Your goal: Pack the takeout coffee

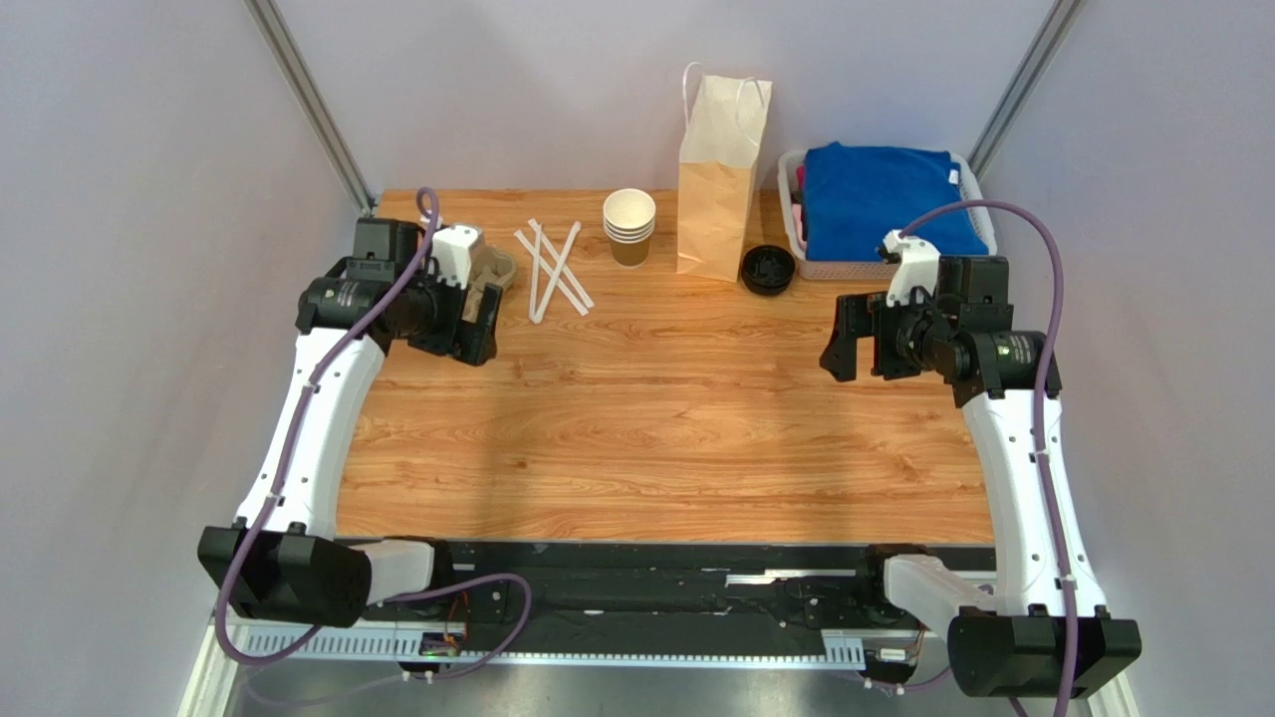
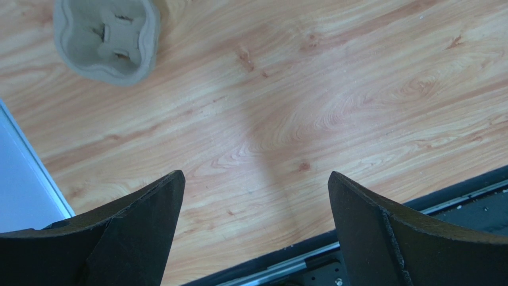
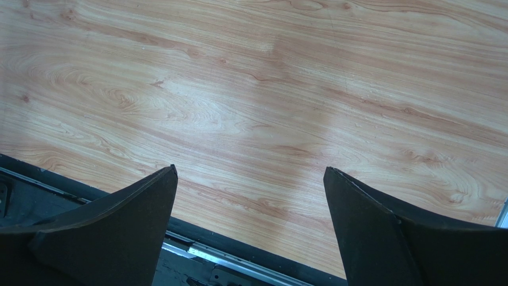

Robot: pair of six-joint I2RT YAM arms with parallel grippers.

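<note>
My left gripper should keep going to the cup rim (image 1: 606, 212) beside the stir sticks and close there, because the openings of the brown cups (image 1: 630, 227) face up and that rim is clear.
No lidded brown coffee cup shows in any view; the takeout coffee is out of view. A tall kraft paper bag (image 1: 722, 179) stands upright at the back of the table. A stack of lidless brown cups (image 1: 629, 226) stands left of the bag, and loose black lids (image 1: 766, 269) lie to its right. My left gripper (image 1: 476, 321) (image 2: 255, 174) is open and empty above the back left of the table. My right gripper (image 1: 850, 341) (image 3: 250, 168) is open and empty above the right side, in front of the basket.
A grey pulp cup carrier (image 2: 107, 39) lies at the back left, partly under my left gripper in the top view (image 1: 500, 269). Several white stir sticks (image 1: 554, 269) lie beside it. A white basket (image 1: 965, 187) with blue cloth sits at the back right.
</note>
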